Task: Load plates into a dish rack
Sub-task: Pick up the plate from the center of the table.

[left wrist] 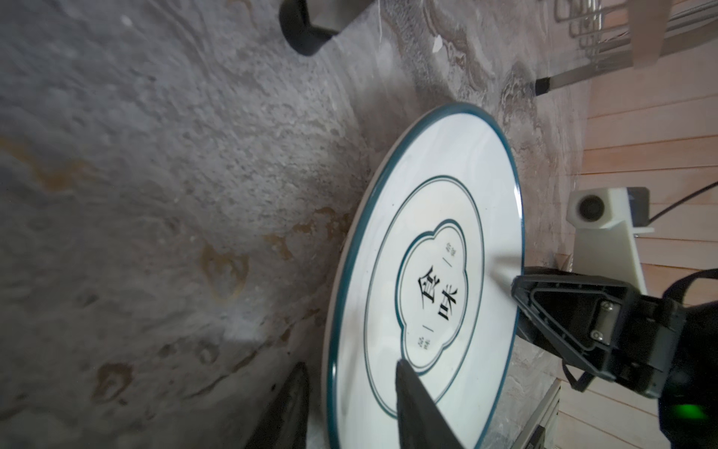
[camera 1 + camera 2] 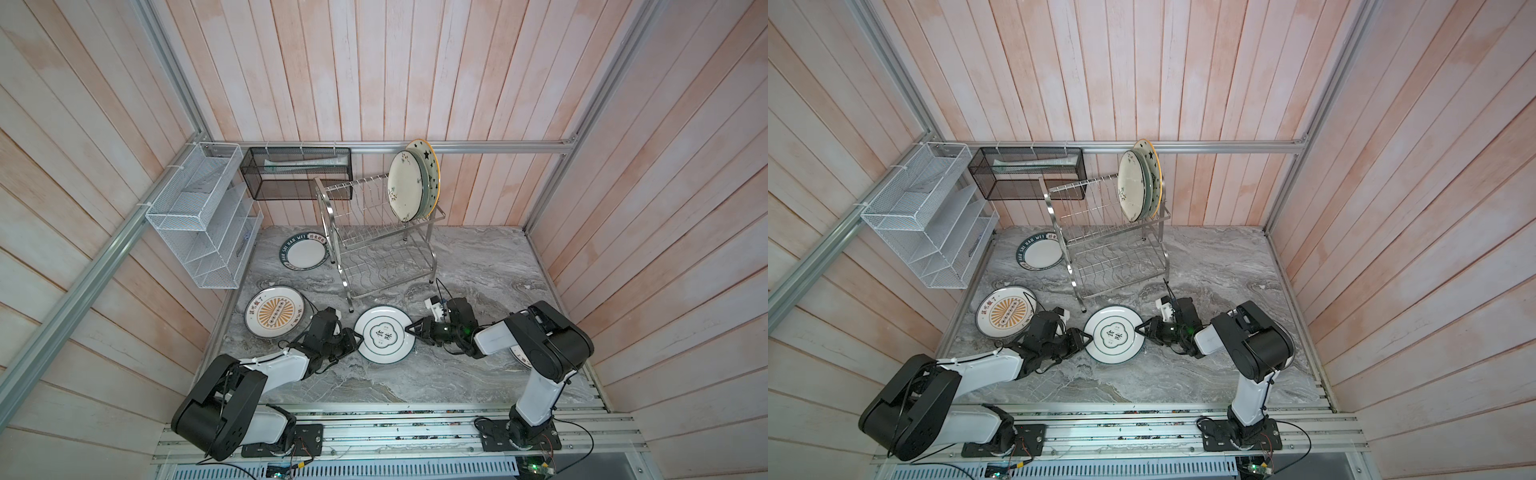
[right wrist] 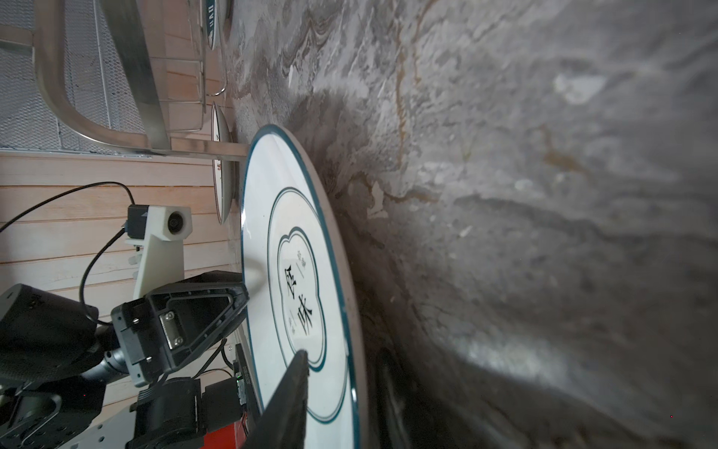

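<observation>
My right gripper's fingers are only a little way over the white plate's rim [image 2: 413,336], so next my right gripper opens and grips the plate deeper [image 2: 400,328] before it lifts the plate.
A white plate [image 2: 385,336] with a teal rim and Chinese lettering lies on the marble table, seen in both top views [image 2: 1115,334]. My left gripper [image 2: 359,336] straddles its left rim. In the left wrist view one finger [image 1: 412,396] rests over the plate's face and the other [image 1: 295,404] stands beside the rim with a gap, so it is open. My right gripper [image 2: 409,327] is part open around the opposite rim, one finger [image 3: 291,388] on top and one beneath. The steel dish rack [image 2: 374,232] stands behind, with three plates [image 2: 409,187] upright at the right end of its upper tier.
A sunburst plate [image 2: 274,318] lies left of my left arm. A green-banded plate [image 2: 305,251] lies by the rack's left leg, and another plate [image 2: 519,357] is partly hidden under my right arm. A white mesh shelf [image 2: 199,216] and a black basket [image 2: 295,172] hang on the walls.
</observation>
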